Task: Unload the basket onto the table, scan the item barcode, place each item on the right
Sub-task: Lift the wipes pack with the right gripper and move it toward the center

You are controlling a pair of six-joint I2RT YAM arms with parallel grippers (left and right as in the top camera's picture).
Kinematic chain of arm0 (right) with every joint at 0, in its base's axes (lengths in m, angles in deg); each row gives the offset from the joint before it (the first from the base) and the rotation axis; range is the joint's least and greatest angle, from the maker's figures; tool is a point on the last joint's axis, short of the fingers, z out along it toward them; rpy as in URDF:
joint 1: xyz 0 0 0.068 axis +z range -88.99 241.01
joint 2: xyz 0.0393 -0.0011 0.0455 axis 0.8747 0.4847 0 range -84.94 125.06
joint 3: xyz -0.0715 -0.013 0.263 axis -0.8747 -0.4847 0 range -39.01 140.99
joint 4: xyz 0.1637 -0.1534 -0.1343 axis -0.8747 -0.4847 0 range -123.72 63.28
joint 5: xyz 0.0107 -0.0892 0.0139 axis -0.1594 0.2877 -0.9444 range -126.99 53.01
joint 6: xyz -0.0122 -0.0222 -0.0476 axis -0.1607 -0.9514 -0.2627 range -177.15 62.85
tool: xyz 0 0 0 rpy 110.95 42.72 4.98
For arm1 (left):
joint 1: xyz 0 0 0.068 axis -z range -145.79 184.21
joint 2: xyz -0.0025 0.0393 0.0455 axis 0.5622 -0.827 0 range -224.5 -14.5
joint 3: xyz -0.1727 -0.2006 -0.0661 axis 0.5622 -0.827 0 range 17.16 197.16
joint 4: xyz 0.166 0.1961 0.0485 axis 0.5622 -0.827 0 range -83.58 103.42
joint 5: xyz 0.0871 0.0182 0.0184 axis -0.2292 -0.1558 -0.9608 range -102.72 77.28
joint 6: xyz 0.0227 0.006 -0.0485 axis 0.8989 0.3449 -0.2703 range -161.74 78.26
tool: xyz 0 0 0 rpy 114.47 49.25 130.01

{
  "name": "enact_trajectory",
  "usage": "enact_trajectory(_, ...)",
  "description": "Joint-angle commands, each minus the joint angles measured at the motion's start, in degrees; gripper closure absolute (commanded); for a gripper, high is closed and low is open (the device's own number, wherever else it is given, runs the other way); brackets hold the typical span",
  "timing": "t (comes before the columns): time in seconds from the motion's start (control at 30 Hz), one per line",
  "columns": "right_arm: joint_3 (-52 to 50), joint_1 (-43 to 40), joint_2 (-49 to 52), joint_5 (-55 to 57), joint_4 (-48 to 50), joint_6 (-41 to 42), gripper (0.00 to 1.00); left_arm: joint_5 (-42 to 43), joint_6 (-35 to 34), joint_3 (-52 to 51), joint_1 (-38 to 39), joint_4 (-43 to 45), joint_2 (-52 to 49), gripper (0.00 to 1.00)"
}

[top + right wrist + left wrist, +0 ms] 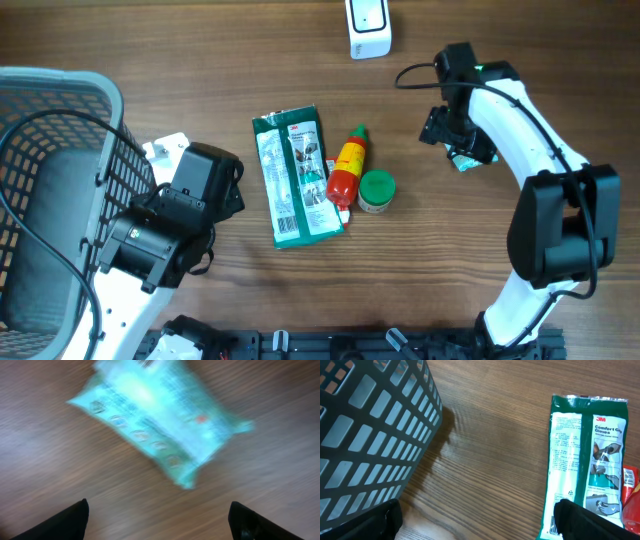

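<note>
My right gripper is above the far part of the slanted teal packet. It should pull back, turn and come in from the packet's near side.
A teal packet (160,425) lies flat on the wooden table, blurred in the right wrist view; from overhead only a corner of the teal packet (462,162) shows under the arm. My right gripper (160,519) hangs above it, open, with nothing between its fingers (72,520). A green 3M gloves pack (296,176) lies mid-table, with a red sauce bottle (346,174) and a green-lidded jar (377,190) to its right. My left gripper (477,521) is open over bare wood, its right finger (580,520) over the edge of the gloves pack (585,460).
A dark mesh basket (55,150) fills the left side, and its wall (370,430) stands close to my left gripper. A white box-shaped device (368,28) stands at the far edge of the table. A cable runs across the basket.
</note>
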Motion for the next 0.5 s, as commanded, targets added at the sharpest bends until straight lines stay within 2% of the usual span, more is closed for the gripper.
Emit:
enact_trajectory(0.0,-0.2,-1.3,-1.1,-16.3,1.4,1.5,0.11,-0.9,-1.0,-0.2,-0.3,0.0,0.1,0.00)
enact_trajectory(0.1,-0.2,-1.3,-4.8,-16.2,-3.0,1.4,0.13,-0.9,-1.0,-0.2,-0.3,0.0,0.1,0.00)
enact_trajectory(0.33,-0.5,-1.3,-22.9,-16.4,-8.3,0.1,0.12,-0.9,-1.0,-0.2,-0.3,0.0,0.1,0.00)
enact_trajectory(0.37,-1.3,-1.3,-25.4,-16.3,-8.2,0.2,0.12,-0.9,-1.0,-0.2,-0.3,0.0,0.1,0.00)
enact_trajectory(0.43,-6.6,-1.3,-32.7,-13.7,-5.4,3.3,0.00,-0.9,-1.0,-0.2,-0.3,0.0,0.1,0.00)
enact_trajectory(0.47,-9.2,-1.3,-35.2,-11.7,-4.4,5.8,0.00,-0.9,-1.0,-0.2,-0.3,0.0,0.1,0.00)
